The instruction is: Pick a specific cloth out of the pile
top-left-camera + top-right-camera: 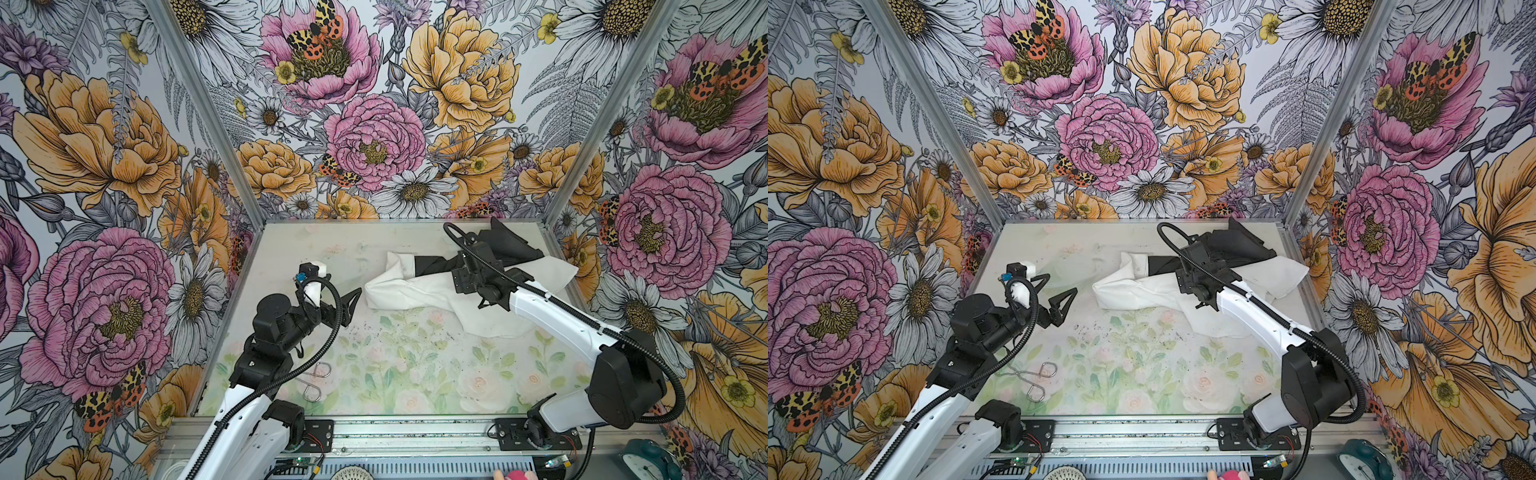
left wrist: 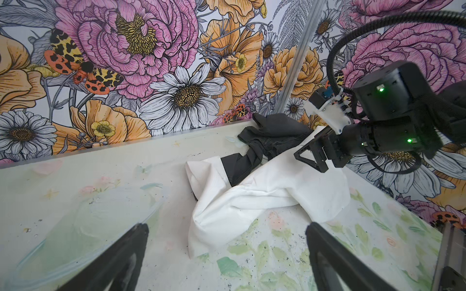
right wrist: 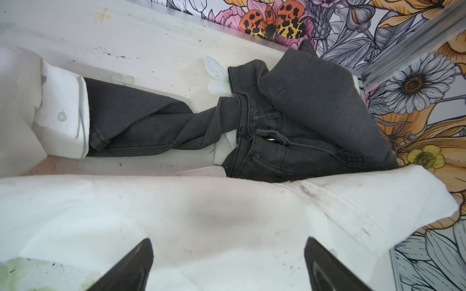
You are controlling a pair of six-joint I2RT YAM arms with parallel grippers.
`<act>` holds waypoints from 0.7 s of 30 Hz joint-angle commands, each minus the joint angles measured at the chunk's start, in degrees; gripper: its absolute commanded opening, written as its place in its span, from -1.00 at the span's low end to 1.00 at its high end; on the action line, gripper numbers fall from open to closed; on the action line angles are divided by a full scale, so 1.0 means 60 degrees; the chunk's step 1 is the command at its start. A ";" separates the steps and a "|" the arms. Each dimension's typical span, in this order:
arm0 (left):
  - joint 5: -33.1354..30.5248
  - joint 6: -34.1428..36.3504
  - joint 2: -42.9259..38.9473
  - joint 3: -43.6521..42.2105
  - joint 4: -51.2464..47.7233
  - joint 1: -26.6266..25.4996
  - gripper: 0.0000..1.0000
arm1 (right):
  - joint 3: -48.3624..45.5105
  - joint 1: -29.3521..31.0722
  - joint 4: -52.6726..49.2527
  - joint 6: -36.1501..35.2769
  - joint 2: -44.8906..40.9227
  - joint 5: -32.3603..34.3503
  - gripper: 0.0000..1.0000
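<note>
My gripper will uncover more hidden jeans when it pulls the white cloth aside, because the charcoal jeans point(image 3: 286, 157) go out of sight under the white cloth's edge point(image 3: 271, 183).
The white cloth point(image 1: 415, 286) point(image 1: 1142, 291) lies crumpled at the back right of the table, with a buttoned cuff showing in the right wrist view. The pile point(image 1: 513, 245) point(image 1: 1246, 245) of dark charcoal jeans sits behind it in the corner. One jeans leg point(image 3: 131, 121) runs into a fold of the cloth point(image 3: 201, 214). My right gripper point(image 3: 228, 240) hangs open just above the cloth, nothing between its fingers point(image 2: 312, 156). My left gripper point(image 2: 227, 226) point(image 1: 1059, 295) stands open to the left of the cloth point(image 2: 252, 196), apart from it.
A pair of metal tongs lies near the front left by the left arm. A pale green shape is printed on the table at the left. Flowered walls close in the back and both sides. A teal clock point(image 1: 648, 461) stands outside the front right.
</note>
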 commanded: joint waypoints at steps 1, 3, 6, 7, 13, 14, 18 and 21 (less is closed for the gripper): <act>0.0219 0.0075 -0.0040 -0.0106 0.0309 -0.0028 0.97 | 0.0495 0.0138 -0.0753 -0.0428 0.0540 -0.0380 0.92; 0.0212 0.0075 -0.0037 -0.0104 0.0307 -0.0028 0.97 | 0.0658 0.0344 -0.1002 -0.0743 0.0863 -0.0413 0.94; 0.0209 0.0079 -0.0064 -0.0106 0.0306 -0.0037 0.97 | 0.0936 0.0609 -0.1390 -0.1005 0.1377 -0.0398 0.97; 0.0196 0.0076 -0.0076 -0.0119 0.0297 -0.0042 0.97 | 0.1014 0.0681 -0.1467 -0.1055 0.1542 -0.0456 0.97; 0.0182 0.0087 -0.0083 -0.0119 0.0310 -0.0057 0.97 | 0.1500 0.0728 -0.1792 -0.1059 0.2624 -0.0672 0.99; 0.0182 0.0089 -0.0071 -0.0121 0.0305 -0.0057 0.97 | 0.1598 0.0723 -0.1831 -0.1027 0.2809 -0.0614 0.99; 0.0128 0.0088 -0.0107 -0.0135 0.0304 -0.0064 0.97 | 0.1926 0.0709 -0.1927 -0.0857 0.3413 0.0025 0.68; 0.0126 0.0090 -0.0115 -0.0136 0.0298 -0.0069 0.97 | 0.2079 0.0709 -0.1913 -0.0774 0.3649 0.0419 0.18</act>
